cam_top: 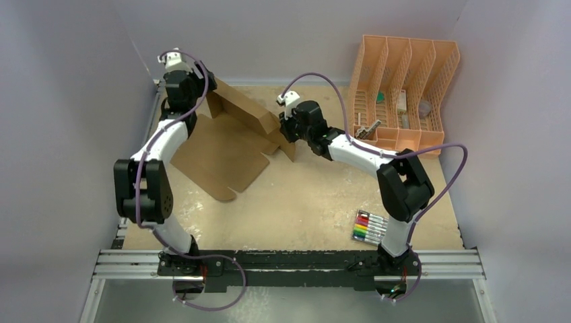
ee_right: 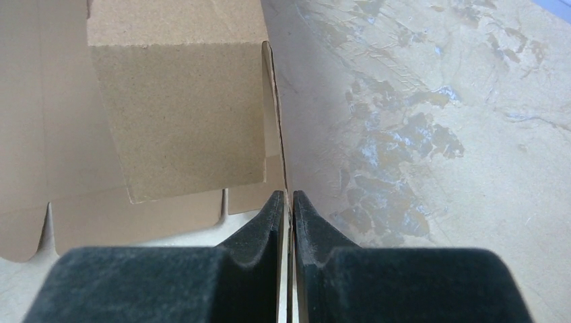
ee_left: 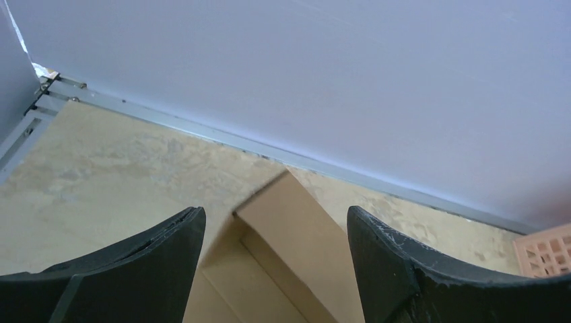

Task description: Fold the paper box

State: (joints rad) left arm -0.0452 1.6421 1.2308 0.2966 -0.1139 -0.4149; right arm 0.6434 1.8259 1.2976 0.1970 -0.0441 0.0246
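The paper box sits askew, with the left end of its raised side (cam_top: 244,108) farther from my base, so next my left gripper should push that end back toward my base while my right gripper steadies the box by its side panel (cam_top: 289,147).
The paper box (cam_top: 222,151) is a brown cardboard sheet lying flat at the left of the table, with its far wall (cam_top: 246,111) folded up. My right gripper (cam_top: 288,131) is shut on an upright side panel of the box, seen edge-on between the pads (ee_right: 288,202), with a folded flap (ee_right: 182,114) to its left. My left gripper (cam_top: 202,87) is open above the box's far left corner; the raised wall (ee_left: 296,229) shows between its fingers (ee_left: 165,259), not touched.
A peach slotted organizer (cam_top: 404,91) with small items stands at the back right. A pack of coloured markers (cam_top: 369,227) lies at the front right. The enclosure's back wall (ee_left: 337,81) is close behind the left gripper.
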